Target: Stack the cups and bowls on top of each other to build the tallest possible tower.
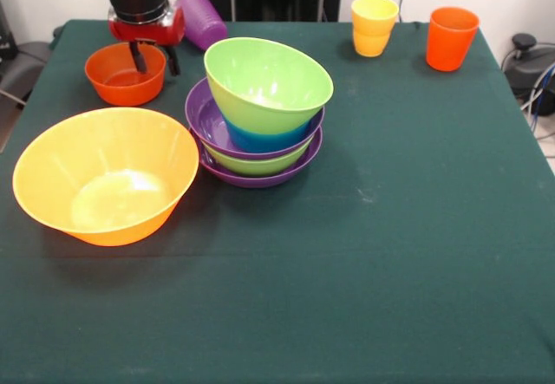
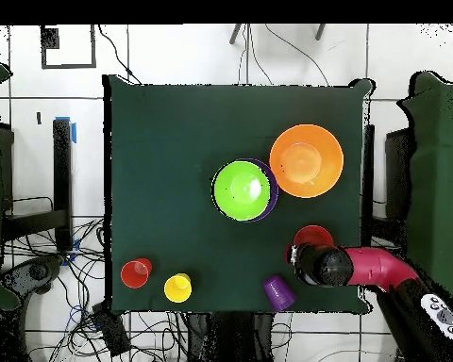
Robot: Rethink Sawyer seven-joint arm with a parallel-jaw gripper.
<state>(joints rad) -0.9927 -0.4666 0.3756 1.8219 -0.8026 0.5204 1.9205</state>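
Observation:
My gripper straddles only an edge of the bowl's rim (image 1: 162, 61), so when I lift the small red-orange bowl (image 1: 125, 77) it will tip with its opposite side hanging lower.
The tower (image 1: 260, 115) stands mid-table: purple, green, purple and blue bowls nested, with a green bowl (image 2: 242, 189) tilted on top. Left of it sits the very large yellow-orange bowl (image 1: 106, 176) (image 2: 307, 160). Behind that is the small red-orange bowl (image 1: 121, 76) (image 2: 312, 236). My gripper (image 1: 154, 59) (image 2: 309, 259) is open and low over this bowl's right rim, one finger inside and one outside. A ribbed purple cup (image 1: 201, 20) (image 2: 278, 291) lies on its side just behind the gripper. Stacked yellow-orange cups (image 1: 375, 25) (image 2: 177, 287) and an orange-red cup (image 1: 451, 37) (image 2: 136, 273) stand at the far right.
The dark green table cloth (image 1: 390, 254) covers the table. Cables and dark equipment lie off the table's edges (image 2: 70, 273).

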